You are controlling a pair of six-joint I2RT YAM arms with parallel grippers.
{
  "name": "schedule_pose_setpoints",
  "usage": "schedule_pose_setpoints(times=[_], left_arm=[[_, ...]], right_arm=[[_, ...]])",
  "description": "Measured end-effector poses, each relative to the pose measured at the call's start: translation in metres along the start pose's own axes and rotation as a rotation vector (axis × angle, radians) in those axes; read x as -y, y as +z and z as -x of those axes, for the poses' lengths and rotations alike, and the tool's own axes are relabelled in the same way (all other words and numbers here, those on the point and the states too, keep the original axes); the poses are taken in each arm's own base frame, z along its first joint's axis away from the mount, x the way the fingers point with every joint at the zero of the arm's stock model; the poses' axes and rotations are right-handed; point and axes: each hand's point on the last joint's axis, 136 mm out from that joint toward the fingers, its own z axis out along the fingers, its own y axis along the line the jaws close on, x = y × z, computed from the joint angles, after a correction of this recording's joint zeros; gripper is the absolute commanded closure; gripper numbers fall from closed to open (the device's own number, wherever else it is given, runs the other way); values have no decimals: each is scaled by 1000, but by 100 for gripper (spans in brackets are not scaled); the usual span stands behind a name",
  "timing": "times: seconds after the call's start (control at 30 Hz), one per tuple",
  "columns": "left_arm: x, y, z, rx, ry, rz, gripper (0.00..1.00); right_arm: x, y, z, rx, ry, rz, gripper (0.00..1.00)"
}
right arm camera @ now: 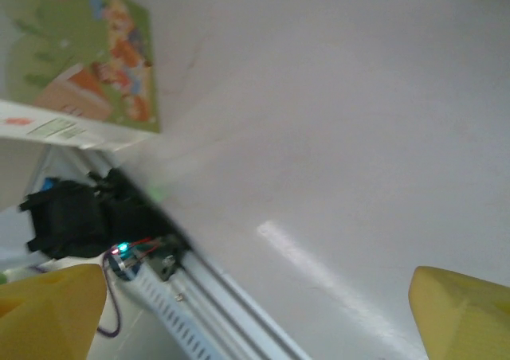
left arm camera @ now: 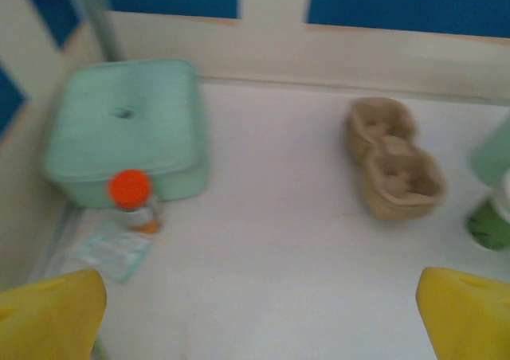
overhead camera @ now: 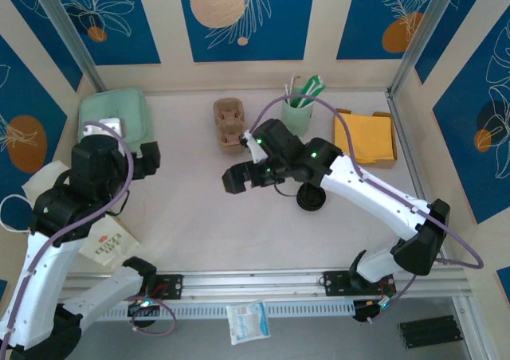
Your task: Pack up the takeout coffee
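Observation:
I should back my right gripper away while my left gripper brings it inward (overhead camera: 187,205), because the paper bag (overhead camera: 110,240) stands by the side wall, far from my right gripper.
The takeout coffee (overhead camera: 311,198) stands on the table right of centre, its round black lid showing just under my right forearm. My right gripper (overhead camera: 236,178) hovers left of it, apart from it, and points toward the near left. In the right wrist view the right gripper (right arm camera: 259,312) is open over bare table, with its yellow fingertips (right arm camera: 48,308) at the lower corners. My left gripper (overhead camera: 149,157) hangs at the left by a mint box. In the left wrist view the left gripper (left arm camera: 259,312) is open with nothing between its fingers (left arm camera: 466,312).
A brown pulp cup carrier (overhead camera: 229,123) (left arm camera: 394,159) sits at the back centre, beside a mint cup of straws (overhead camera: 297,113). The mint box (overhead camera: 116,116) (left arm camera: 126,129) and an orange-capped bottle (left arm camera: 130,197) stand back left. Yellow napkins (overhead camera: 366,137) lie back right. A paper bag (overhead camera: 109,244) (right arm camera: 84,65) stands near left.

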Motion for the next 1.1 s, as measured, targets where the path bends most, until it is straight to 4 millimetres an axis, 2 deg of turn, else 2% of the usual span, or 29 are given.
schedule_pose_setpoints(times=[0.13, 0.23, 0.43, 0.57, 0.7, 0.77, 0.83, 0.93, 1.0, 1.1], left_arm=[[-33, -5, 7, 25, 12, 160, 1], [-56, -2, 6, 11, 0, 265, 1], [-99, 18, -10, -76, -87, 414, 1], [-99, 38, -23, -133, -103, 400, 3], [-99, 51, -37, -170, -130, 376, 24], [-97, 57, -44, -187, -141, 357, 42], [-93, 63, -51, -204, -149, 329, 65], [-84, 68, -54, -213, -175, 272, 90], [-76, 71, -53, -211, -197, 224, 100], [-60, 73, -51, -215, -227, 134, 100]], right_arm=[[-30, 5, -7, -4, -17, 93, 3], [-39, 5, -6, 0, -20, 124, 3], [-37, 4, -9, -2, -16, 124, 3], [-33, -3, -11, 10, -10, 124, 3], [-23, -16, -5, 44, 10, 118, 3], [-18, -21, -1, 60, 21, 114, 3], [-13, -26, 2, 70, 33, 109, 3], [-7, -32, 2, 76, 46, 103, 3], [-4, -36, 2, 79, 55, 103, 3], [2, -41, 3, 84, 66, 98, 3]])
